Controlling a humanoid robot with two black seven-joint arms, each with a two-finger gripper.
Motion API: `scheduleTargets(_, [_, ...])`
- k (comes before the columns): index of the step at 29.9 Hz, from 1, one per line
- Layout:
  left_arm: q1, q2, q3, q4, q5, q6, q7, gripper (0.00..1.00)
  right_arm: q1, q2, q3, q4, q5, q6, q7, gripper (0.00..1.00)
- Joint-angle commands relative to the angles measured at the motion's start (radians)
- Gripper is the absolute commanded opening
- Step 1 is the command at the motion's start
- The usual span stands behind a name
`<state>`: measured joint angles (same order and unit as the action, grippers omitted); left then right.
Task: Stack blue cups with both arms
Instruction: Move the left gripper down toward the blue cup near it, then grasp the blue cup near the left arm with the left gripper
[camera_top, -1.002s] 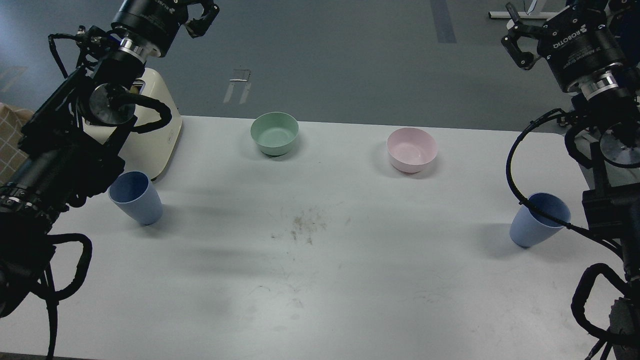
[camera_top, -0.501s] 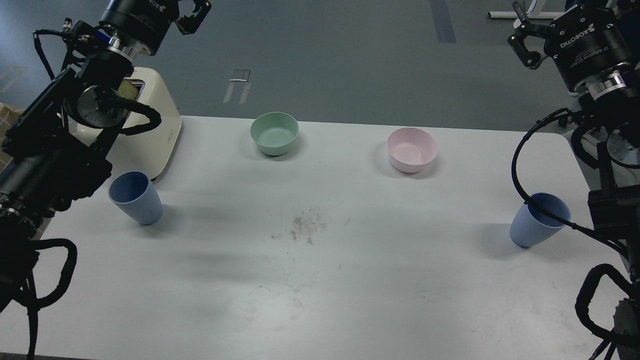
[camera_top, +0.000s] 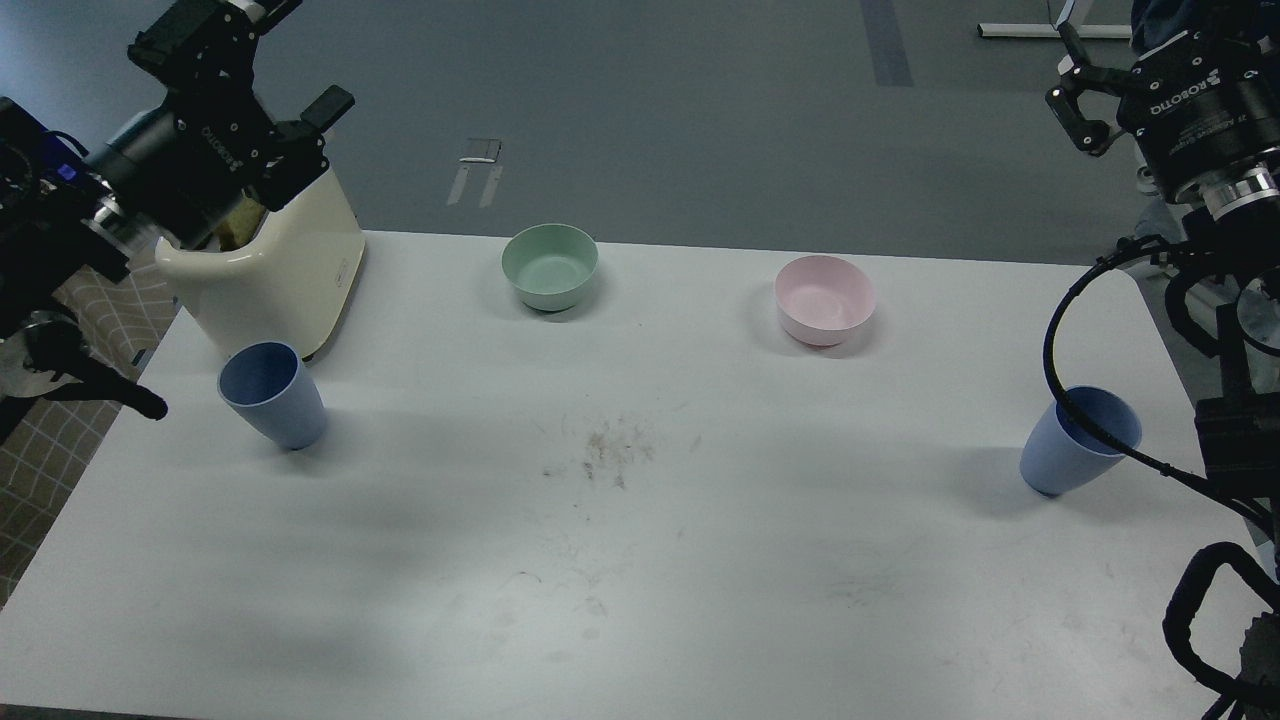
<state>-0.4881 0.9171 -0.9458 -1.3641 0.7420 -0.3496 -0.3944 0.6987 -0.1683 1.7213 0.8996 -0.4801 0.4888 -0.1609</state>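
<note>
The blue cups (camera_top: 274, 396) get smaller toward a narrow base (camera_top: 302, 436). One cup will go mostly inside the other when I stack them, and a band below that cup's rim will still show.
Two periwinkle-blue cups stand upright on the white table (camera_top: 640, 560). The left cup (camera_top: 272, 393) is near the left edge and the right cup (camera_top: 1080, 440) near the right edge. A black cable of my right arm crosses the right cup's mouth. My left gripper (camera_top: 305, 55) is open and empty, raised above the cream appliance, up and behind the left cup. My right gripper (camera_top: 1070, 70) is open and empty, high at the far right, well behind the right cup. Neither gripper touches a cup.
A mint-green bowl (camera_top: 549, 265) and a pale pink bowl (camera_top: 823, 298) sit near the table's far edge. A cream appliance (camera_top: 270, 260) stands at the far left corner, just behind the left cup. A checked cloth (camera_top: 60, 430) lies off the left edge.
My left arm has swung back to the left and its gripper has dropped lower, over the cream appliance. My right gripper has drifted slightly right. The cups have not moved.
</note>
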Motion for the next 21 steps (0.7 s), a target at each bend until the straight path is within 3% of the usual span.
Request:
scheduleTargets(1, [0.02, 0.045, 0.01, -0.013, 0.317, 0.008, -0.012, 0.86, -0.005, 0.006, 0.017, 0.008, 0.0, 0.0, 0.001, 1.0])
scheduleTargets(6, [0.039, 0.092, 0.009, -0.013, 0.612, 0.023, -0.023, 0.86, -0.004, 0.0, 0.018, 0.03, 0.0, 0.0, 0.0, 1.0])
scheduleTargets(13, [0.117, 0.141, 0.021, -0.016, 0.669, 0.095, -0.046, 0.86, -0.016, 0.0, 0.04, 0.039, 0.0, 0.0, 0.0, 1.0])
scheduleTargets(21, [0.2, 0.187, 0.035, -0.01, 0.974, 0.195, -0.061, 0.8, -0.041, 0.0, 0.04, 0.061, 0.0, 0.0, 0.0, 1.0])
